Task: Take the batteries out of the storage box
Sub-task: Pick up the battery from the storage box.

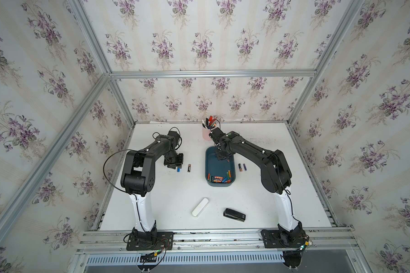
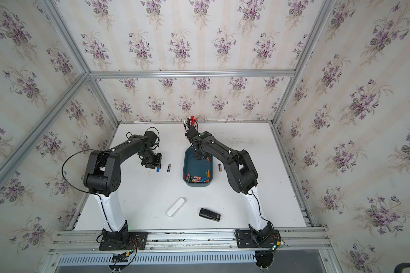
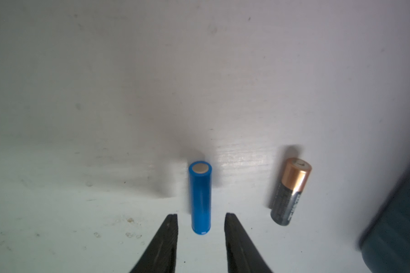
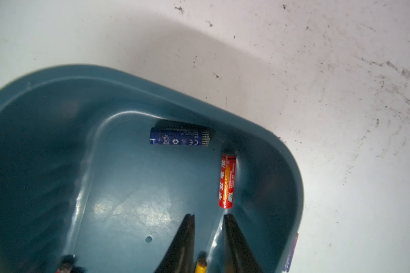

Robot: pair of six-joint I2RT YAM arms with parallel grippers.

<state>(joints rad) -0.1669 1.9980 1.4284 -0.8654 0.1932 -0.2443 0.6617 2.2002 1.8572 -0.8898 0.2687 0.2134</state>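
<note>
Next, I take the blue battery (image 3: 201, 198) with my left gripper and move it closer, because a wide gap (image 3: 242, 195) separates it from the black-and-copper battery.
The teal storage box (image 1: 206, 165) (image 2: 184, 166) stands mid-table, with several batteries (image 1: 220, 179) (image 2: 197, 178) heaped at its near end. My right gripper (image 1: 223, 157) (image 4: 208, 216) is down inside the far end, its jaws a little apart with nothing between the tips. A red battery (image 4: 227, 180) lies just past the tips, with a dark blue battery (image 4: 180, 137) by the end wall. A yellow battery (image 4: 201, 266) shows in the gap further back. My left gripper (image 1: 176, 166) (image 3: 200, 216) stands open over the table around the end of a blue battery (image 3: 200, 201), touching neither side of it.
A black-and-copper battery (image 1: 189, 168) (image 3: 290, 191) lies beside the blue one. Two more batteries (image 1: 240, 167) lie right of the box. A pink pen cup (image 1: 207, 133) stands behind the box. A white case (image 1: 200, 207) and a black stapler (image 1: 234, 215) lie near the front.
</note>
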